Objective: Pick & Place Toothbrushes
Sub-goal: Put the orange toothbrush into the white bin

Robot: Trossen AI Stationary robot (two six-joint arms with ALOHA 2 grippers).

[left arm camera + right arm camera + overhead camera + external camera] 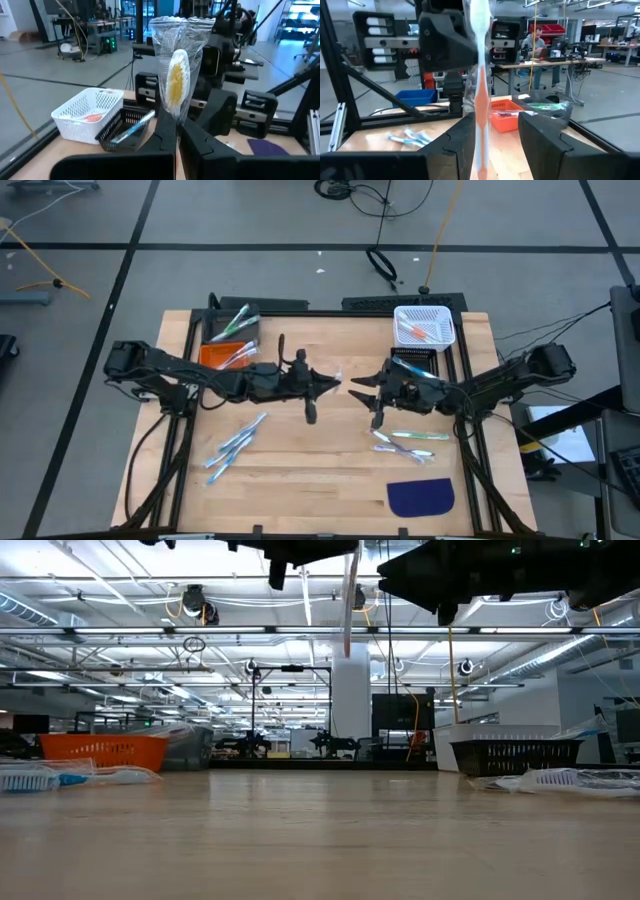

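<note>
The robot's left gripper has the orange toothbrush far from the white basket (422, 327). The right gripper is closer to that basket, so it should grab the toothbrush's handle (481, 106) and bring the toothbrush over.
My left gripper (330, 384) is over the middle of the table, shut on a toothbrush in a clear wrapper (176, 82) with an orange handle (481, 100). My right gripper (362, 390) faces it from the right and is open. Its two fingers (540, 135) stand on either side of the toothbrush's handle, and I see no clear touch. The low view shows the toothbrush (348, 610) upright, high above the table. More wrapped toothbrushes lie flat on the table at the left (235, 445) and at the right (408, 442). My left gripper pinches the wrapped toothbrush just below its head (172, 120) between its two fingers. The fingers come level from the table's left and lie across it. The toothbrush stands upright, head up. Its handle (347, 640) hangs below the fingers, clear of the table.
An orange bin (225, 355) and a dark bin (232, 325) with toothbrushes stand at the far left. A white basket (424, 325) and a black basket (412, 360) stand at the far right. A dark blue half-round mat (420, 497) lies near the front right.
</note>
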